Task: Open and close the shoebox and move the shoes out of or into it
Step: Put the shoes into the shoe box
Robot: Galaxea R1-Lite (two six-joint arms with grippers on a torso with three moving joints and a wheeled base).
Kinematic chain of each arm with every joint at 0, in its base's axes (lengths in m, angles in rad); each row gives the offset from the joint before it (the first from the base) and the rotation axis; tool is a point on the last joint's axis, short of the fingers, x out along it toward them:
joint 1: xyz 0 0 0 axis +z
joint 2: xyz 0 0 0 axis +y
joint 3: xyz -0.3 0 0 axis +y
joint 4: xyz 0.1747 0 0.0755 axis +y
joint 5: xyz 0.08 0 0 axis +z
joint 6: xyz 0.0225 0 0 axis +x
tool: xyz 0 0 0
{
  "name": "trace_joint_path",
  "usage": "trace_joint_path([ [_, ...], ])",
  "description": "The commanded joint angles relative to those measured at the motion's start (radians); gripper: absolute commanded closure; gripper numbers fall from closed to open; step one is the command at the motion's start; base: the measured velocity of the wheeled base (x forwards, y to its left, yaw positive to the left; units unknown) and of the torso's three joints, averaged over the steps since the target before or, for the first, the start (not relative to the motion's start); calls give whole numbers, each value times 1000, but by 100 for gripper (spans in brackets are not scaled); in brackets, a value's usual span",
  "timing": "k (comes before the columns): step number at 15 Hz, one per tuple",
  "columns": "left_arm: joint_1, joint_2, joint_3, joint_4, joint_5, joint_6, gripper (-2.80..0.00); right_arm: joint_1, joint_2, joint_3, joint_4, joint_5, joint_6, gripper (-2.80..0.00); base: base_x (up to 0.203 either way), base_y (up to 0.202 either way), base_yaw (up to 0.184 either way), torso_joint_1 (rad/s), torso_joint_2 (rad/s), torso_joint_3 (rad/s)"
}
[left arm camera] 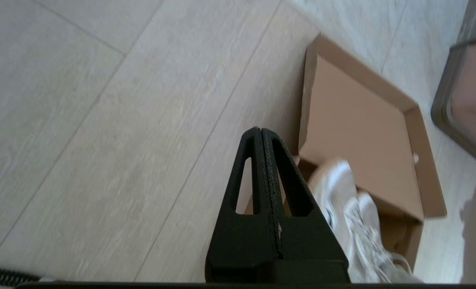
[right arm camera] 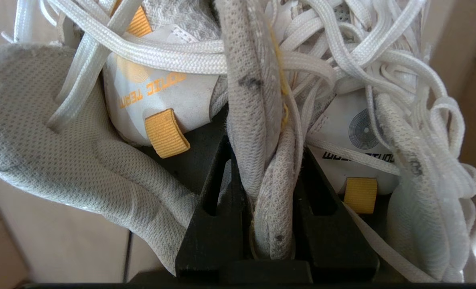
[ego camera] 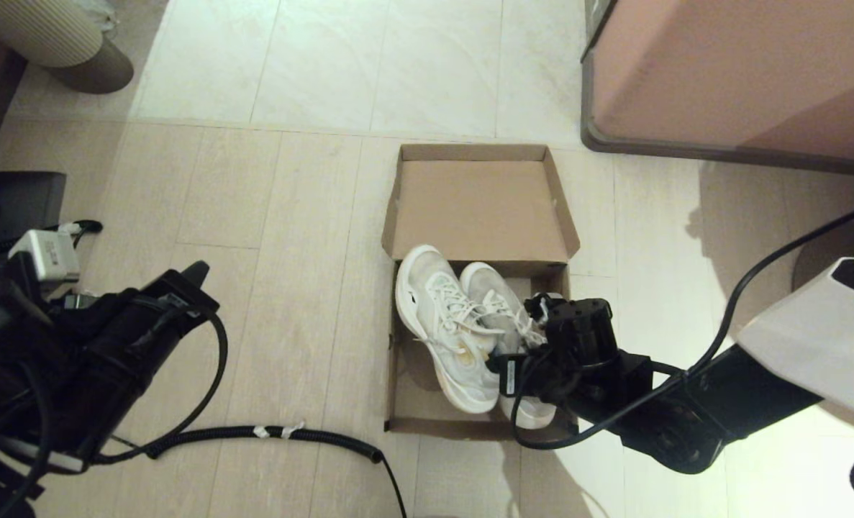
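Next, I pull both white sneakers back toward the shoebox's near side (ego camera: pixel 428 426) with my right gripper and lower them before it opens, because one white sneaker's toe (ego camera: pixel 421 256) sticks out over the lid's fold.
The brown cardboard shoebox (ego camera: pixel 396 403) stands open on the floor, its hinged lid (ego camera: pixel 478 208) laid back on the far side. Both white sneakers (ego camera: pixel 444 324) are over the box, toes toward the lid, with a shadow on the box floor beneath them. My right gripper (right arm camera: pixel 268 160) is shut on the shoes, pinching the two inner mesh collars (right arm camera: pixel 276 200) together between its fingers. In the head view it sits at the shoes' heels (ego camera: pixel 534 338). My left gripper (ego camera: pixel 198 272) is shut and empty above the floor left of the box (left arm camera: pixel 358 128), its tip (left arm camera: pixel 260 130) well to the left of the shoes (left arm camera: pixel 342 192).
A pink wall corner with a brown skirting board (ego camera: pixel 729 72) stands at the back right, close to the lid. A black corrugated cable (ego camera: pixel 268 433) lies on the floor near the box's front left corner. A ribbed beige object (ego camera: pixel 45 29) is at the far left.
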Motion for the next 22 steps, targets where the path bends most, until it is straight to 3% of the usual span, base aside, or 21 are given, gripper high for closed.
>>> trace_joint_path([
  [1,2,-6,19,-9,-9,-4,0,0,99,-13,-53,-2,-14,0,0,0,0,0,0,0],
  [6,31,-31,53,-10,-27,-4,0,0,236,-25,-225,-50,-70,0,0,0,0,0,0,0],
  [16,38,-26,73,-10,-31,-26,0,-18,264,-47,-235,-116,-72,0,0,0,0,0,0,0],
  [20,36,-13,81,-10,-31,-38,0,-20,204,13,-230,-115,-75,0,0,0,0,0,0,0],
  [21,36,-8,77,-10,-31,-38,0,-20,215,9,-229,-115,-75,-280,0,0,0,0,0,0],
  [22,36,-8,76,-10,-31,-38,0,-20,230,-2,-231,-115,-74,-280,0,0,0,0,0,0],
])
